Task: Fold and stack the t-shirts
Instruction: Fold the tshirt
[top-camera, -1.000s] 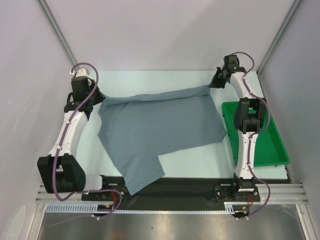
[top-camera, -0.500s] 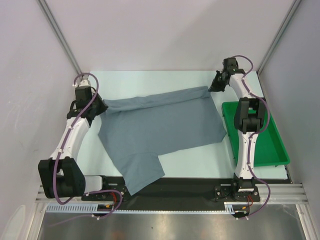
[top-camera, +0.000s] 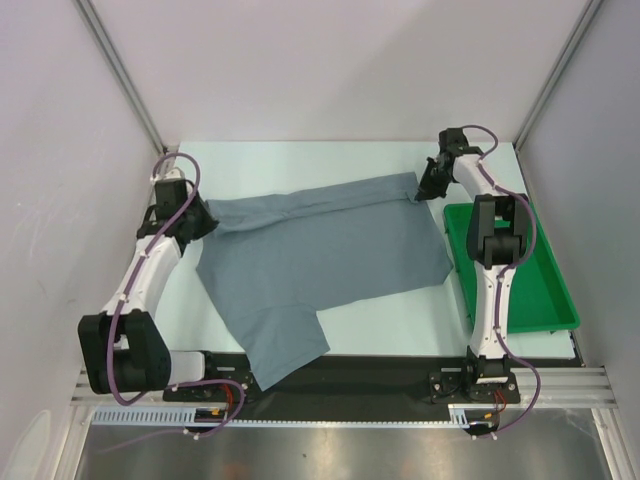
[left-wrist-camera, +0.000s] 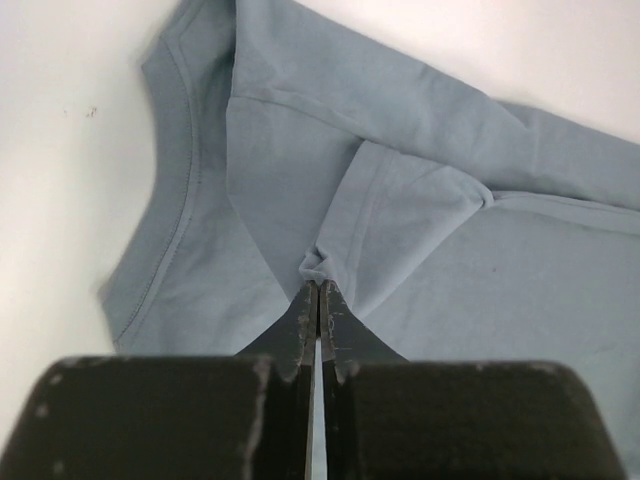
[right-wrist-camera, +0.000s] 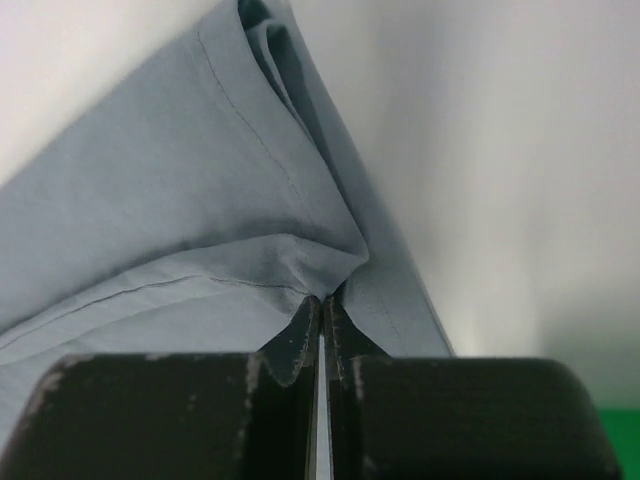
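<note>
The t-shirt's pinched flap (left-wrist-camera: 400, 210) already reaches in over the smooth t-shirt body (top-camera: 240, 264). My left gripper should go on bringing the flap down until it is flat, and then let go.
One slate blue-grey t-shirt (top-camera: 320, 265) lies spread across the pale table, its far edge pulled into a raised fold between both arms. My left gripper (top-camera: 208, 222) is shut on a pinch of cloth at the shirt's far left corner; the left wrist view shows the cloth (left-wrist-camera: 400, 200) bunched at the closed gripper (left-wrist-camera: 318, 285). My right gripper (top-camera: 417, 190) is shut on the far right corner; the right wrist view shows the cloth (right-wrist-camera: 180, 220) gathered at its closed gripper (right-wrist-camera: 322, 300). A flap of the shirt (top-camera: 285, 350) hangs over the table's near edge.
A green plastic tray (top-camera: 540, 300) stands at the right, beside the right arm. The enclosure's white walls stand close on the left, right and back. The black base rail (top-camera: 380, 375) runs along the near edge.
Both grippers have moved nearer with the shirt's far edge, the left one lower and to the right, the right one lower and to the left. The fold sits closer to the middle.
</note>
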